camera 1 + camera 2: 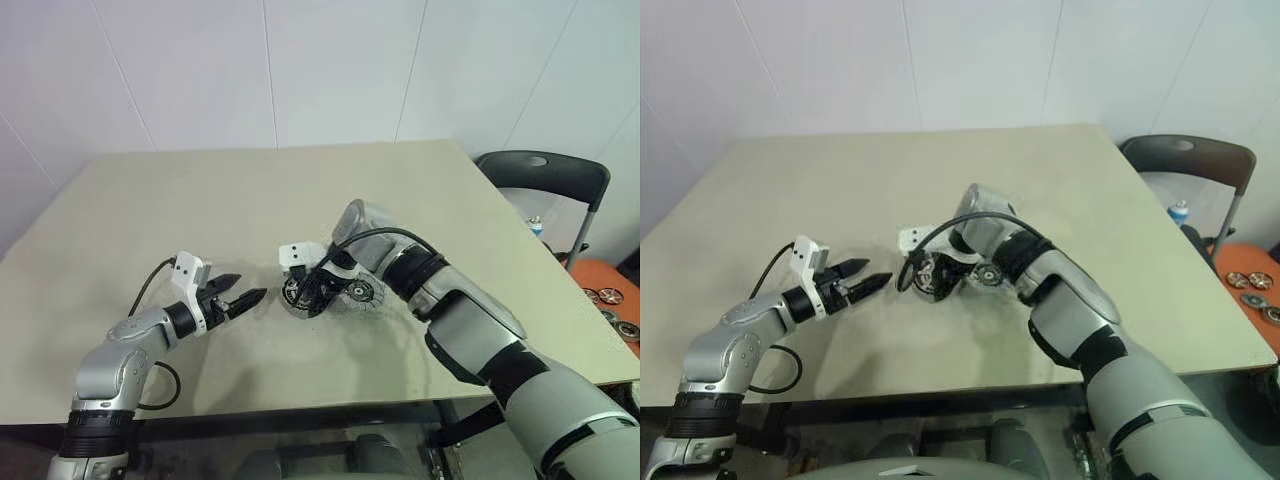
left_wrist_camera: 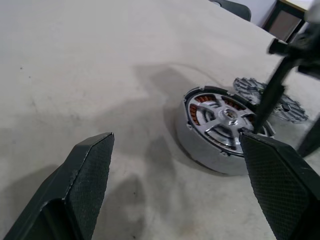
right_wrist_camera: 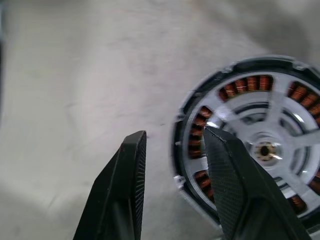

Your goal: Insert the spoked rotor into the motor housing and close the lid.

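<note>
The lid lies beside the motor housing with its ridged side up, so it will swing over, smooth back up, when the robot lifts the lid's right rim, the one away from the housing.
The motor housing, a round disc with copper windings and a dark rim, lies near the middle of the table. The spoked rotor sits inside it, its silver spokes lying over the windings. My right gripper hangs just above the housing's edge, open: one finger over the windings, the other over bare table. The grey ridged lid lies flat on the table right beside the housing, on its right. My left gripper hovers a short way to the left of the housing, open and empty, pointing at it.
A dark chair stands off the table's right side, with a small bottle below it. Several more motor parts lie on an orange surface at the far right. The table's front edge runs close under both arms.
</note>
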Tool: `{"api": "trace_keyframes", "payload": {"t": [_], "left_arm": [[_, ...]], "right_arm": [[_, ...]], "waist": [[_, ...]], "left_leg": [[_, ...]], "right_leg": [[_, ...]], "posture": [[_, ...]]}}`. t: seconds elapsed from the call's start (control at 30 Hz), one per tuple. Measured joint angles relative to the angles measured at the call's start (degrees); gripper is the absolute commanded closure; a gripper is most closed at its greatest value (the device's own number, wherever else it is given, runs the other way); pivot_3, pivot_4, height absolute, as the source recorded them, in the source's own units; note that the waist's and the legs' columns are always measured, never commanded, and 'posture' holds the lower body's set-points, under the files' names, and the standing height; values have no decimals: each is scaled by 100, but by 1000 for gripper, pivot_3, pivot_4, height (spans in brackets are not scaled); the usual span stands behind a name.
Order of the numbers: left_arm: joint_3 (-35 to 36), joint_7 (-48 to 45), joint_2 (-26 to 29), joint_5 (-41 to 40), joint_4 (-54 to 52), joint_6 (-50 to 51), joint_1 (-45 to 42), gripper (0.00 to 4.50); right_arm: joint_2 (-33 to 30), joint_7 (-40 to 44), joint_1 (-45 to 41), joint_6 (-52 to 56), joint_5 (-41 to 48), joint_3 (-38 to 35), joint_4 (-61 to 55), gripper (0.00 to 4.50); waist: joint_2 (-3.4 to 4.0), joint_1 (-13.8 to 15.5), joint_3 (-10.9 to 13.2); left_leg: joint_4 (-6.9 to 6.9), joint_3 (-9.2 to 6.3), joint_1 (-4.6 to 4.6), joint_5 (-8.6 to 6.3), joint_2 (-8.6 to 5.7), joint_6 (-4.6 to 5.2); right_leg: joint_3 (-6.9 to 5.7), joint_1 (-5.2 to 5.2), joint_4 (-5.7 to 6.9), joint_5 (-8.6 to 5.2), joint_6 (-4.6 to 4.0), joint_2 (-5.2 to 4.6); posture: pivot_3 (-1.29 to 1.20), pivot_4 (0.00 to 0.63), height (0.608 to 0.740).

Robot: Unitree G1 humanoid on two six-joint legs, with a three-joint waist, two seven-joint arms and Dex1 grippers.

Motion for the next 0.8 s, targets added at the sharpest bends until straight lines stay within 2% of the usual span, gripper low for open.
{"api": "trace_keyframes", "payload": {"t": [0.1, 0.2, 0.33, 0.47, 0.57, 0.8], "left_arm": [[4, -14, 21, 1, 14, -1, -26, 244], [9, -48, 70, 1, 46, 2, -55, 244], [10, -95, 93, -6, 46, 2, -97, 244], [20, -125, 116, -2, 50, -26, -108, 244], [74, -164, 216, -3, 105, -109, -136, 244], [257, -433, 558, -33, 307, -91, -434, 244]], "right_arm": [[-724, 162, 99, -90, 625, 265, -954, 2584], [-1548, 195, 103, -187, 1619, 286, -1831, 2584], [-1718, 15, 275, -637, 1882, -378, -2127, 2584], [-1326, -1855, 733, -822, 1986, -1807, -2086, 2584], [-1380, -2849, 1609, -661, 2072, -2695, -2647, 2584], [-1239, -4906, 3178, 529, 2241, -4099, -3419, 2584]], "waist": [[4, 21, 3], [8, 50, 6], [9, 39, 6], [6, 100, 5], [-7, 262, -4], [5, 324, 4]], "left_leg": [[-9, -2, -5, -3, -2, -3], [-15, -2, -4, -5, -1, -5], [-14, 0, 4, -5, 6, -4], [-7, 2, 5, -4, 5, -5], [-10, 0, -1, -5, 4, -4], [-11, 27, -5, -5, 0, -2]], "right_leg": [[-2, -4, -7, -2, 3, -8], [-5, -3, -16, -4, 5, -7], [-6, 5, -14, -4, 6, 5], [-4, 7, -9, -3, 5, 4], [-7, 10, -23, -4, 4, 2], [1, 10, -30, -4, 3, 2]], "posture": [[0, 0, 740], [0, 0, 740], [0, 0, 740], [0, 0, 740], [0, 0, 740], [0, 0, 740]]}}
